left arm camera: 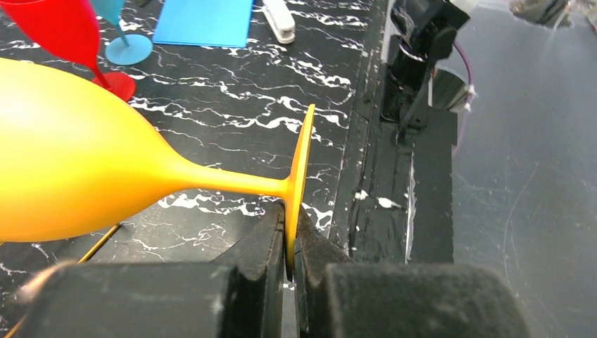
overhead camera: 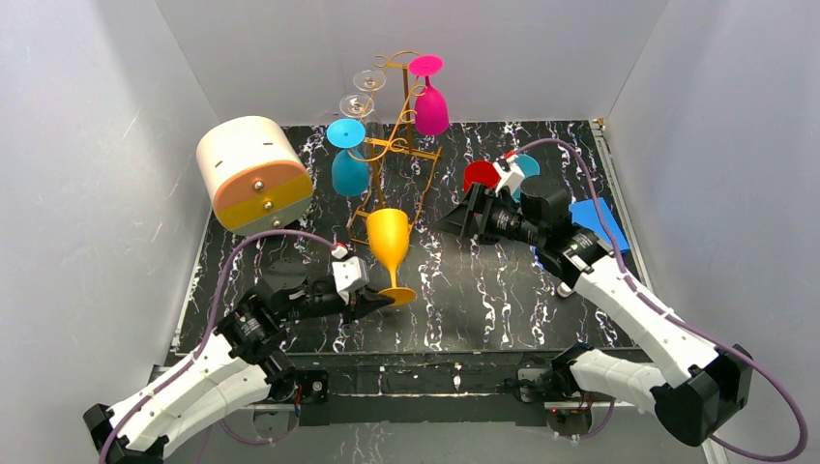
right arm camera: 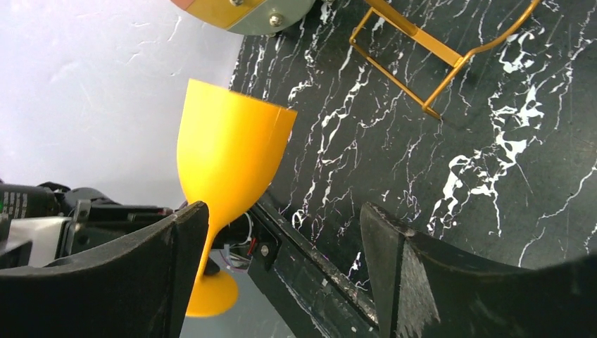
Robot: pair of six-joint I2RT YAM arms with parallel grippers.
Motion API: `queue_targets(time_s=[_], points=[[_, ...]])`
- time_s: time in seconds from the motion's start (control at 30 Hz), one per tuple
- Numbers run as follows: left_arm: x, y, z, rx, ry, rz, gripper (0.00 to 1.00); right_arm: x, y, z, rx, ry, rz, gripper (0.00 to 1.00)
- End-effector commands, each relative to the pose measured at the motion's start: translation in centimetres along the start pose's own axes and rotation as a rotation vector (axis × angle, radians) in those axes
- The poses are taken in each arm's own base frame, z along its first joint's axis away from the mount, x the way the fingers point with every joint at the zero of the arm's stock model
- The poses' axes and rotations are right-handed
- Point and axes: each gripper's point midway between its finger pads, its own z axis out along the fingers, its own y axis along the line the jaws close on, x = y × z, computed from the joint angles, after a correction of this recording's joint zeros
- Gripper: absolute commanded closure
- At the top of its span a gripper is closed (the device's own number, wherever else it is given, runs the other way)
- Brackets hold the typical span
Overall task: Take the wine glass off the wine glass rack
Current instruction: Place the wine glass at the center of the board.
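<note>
My left gripper holds the yellow wine glass by its foot (overhead camera: pixel 399 296), which it must stand on, so next my right gripper grasps the wine glass bowl's rim (overhead camera: pixel 404 216) first.
The golden wire wine glass rack (overhead camera: pixel 404 145) stands at the back middle; its rectangular base (right arm camera: pixel 415 56) shows in the right wrist view. On it hang a blue glass (overhead camera: pixel 349 164), a magenta glass (overhead camera: pixel 431 104) and clear glasses (overhead camera: pixel 363 89). A yellow wine glass (overhead camera: pixel 388 242) is off the rack, bowl up, in front of it. My left gripper (overhead camera: pixel 372 301) (left arm camera: pixel 290 243) is shut on the rim of its foot (left arm camera: pixel 301 169). My right gripper (overhead camera: pixel 462 215) (right arm camera: pixel 281 239) is open with nothing between its fingers, and it faces the yellow wine glass (right arm camera: pixel 229 151).
A cream-and-orange cylindrical box (overhead camera: pixel 253 174) lies left of the rack. Behind the right gripper stand a red glass (overhead camera: pixel 480 174) (left arm camera: pixel 60 28) and a teal glass (left arm camera: pixel 127 48). A blue sheet (overhead camera: pixel 595 220) (left arm camera: pixel 204 21) lies at the right. White walls enclose the table.
</note>
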Motion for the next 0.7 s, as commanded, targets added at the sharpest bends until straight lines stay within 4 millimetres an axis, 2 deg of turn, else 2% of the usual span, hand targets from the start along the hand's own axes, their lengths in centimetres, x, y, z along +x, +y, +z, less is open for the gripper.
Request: queue_targets(time_s=[0.0, 0.23, 0.47, 0.57, 0.67], points=[[-0.1, -2.1, -0.5, 0.136, 0.014, 0.105, 1.00, -1.0, 0.2, 0.1, 0.026, 0.021, -0.013, 0.13], [-0.3, -4.8, -0.6, 0.312, -0.010, 0.121, 1.00, -0.8, 3.1, -0.2, -0.168, 0.116, 0.005, 0.12], [-0.3, -6.2, -0.5, 0.414, -0.004, 0.101, 1.00, 0.4, 5.8, -1.1, -0.365, 0.265, 0.029, 0.14], [-0.7, -6.3, -0.4, 0.431, -0.017, 0.105, 1.00, 1.1, 6.0, -1.2, -0.402, 0.319, 0.049, 0.16], [-1.1, -6.6, -0.3, 0.455, -0.030, 0.102, 1.00, 1.7, 5.4, -0.7, -0.383, 0.369, 0.096, 0.20]])
